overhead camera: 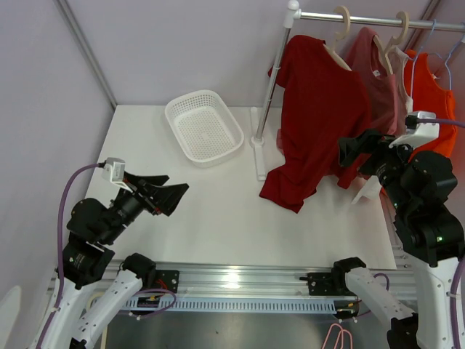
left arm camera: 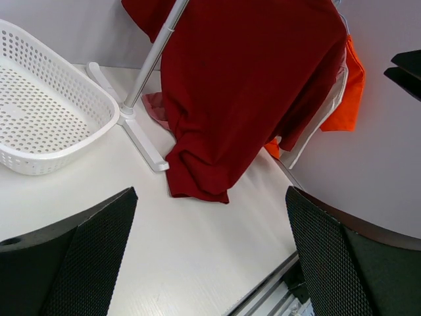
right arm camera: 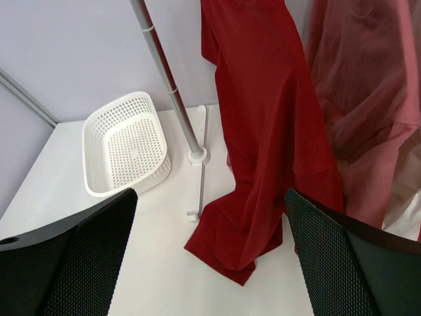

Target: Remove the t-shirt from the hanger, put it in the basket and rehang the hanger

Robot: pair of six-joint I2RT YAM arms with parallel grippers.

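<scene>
I should keep raising my open right gripper until its fingers are on both sides of the hook's stem (overhead camera: 337, 38) and then close it, as there is open space (overhead camera: 370, 23) beside the dark red t-shirt's hanger hook.
A dark red t-shirt (overhead camera: 316, 116) hangs on a wooden hanger (overhead camera: 341, 29) at the left end of the rail, its hem draped on the table. It also shows in the left wrist view (left arm camera: 243, 85) and the right wrist view (right arm camera: 263, 131). My right gripper (overhead camera: 357, 154) is open and empty, level with the shirt's lower right edge and close beside it. My left gripper (overhead camera: 168, 195) is open and empty, well above the table at the left, well apart from the shirt.
A pink shirt (overhead camera: 374, 69) and an orange shirt (overhead camera: 434, 98) hang on further hangers to the right. The rack's pole (overhead camera: 272, 80) and white foot (overhead camera: 258, 145) stand mid-table. A white perforated basket (overhead camera: 203, 127) sits at the back left.
</scene>
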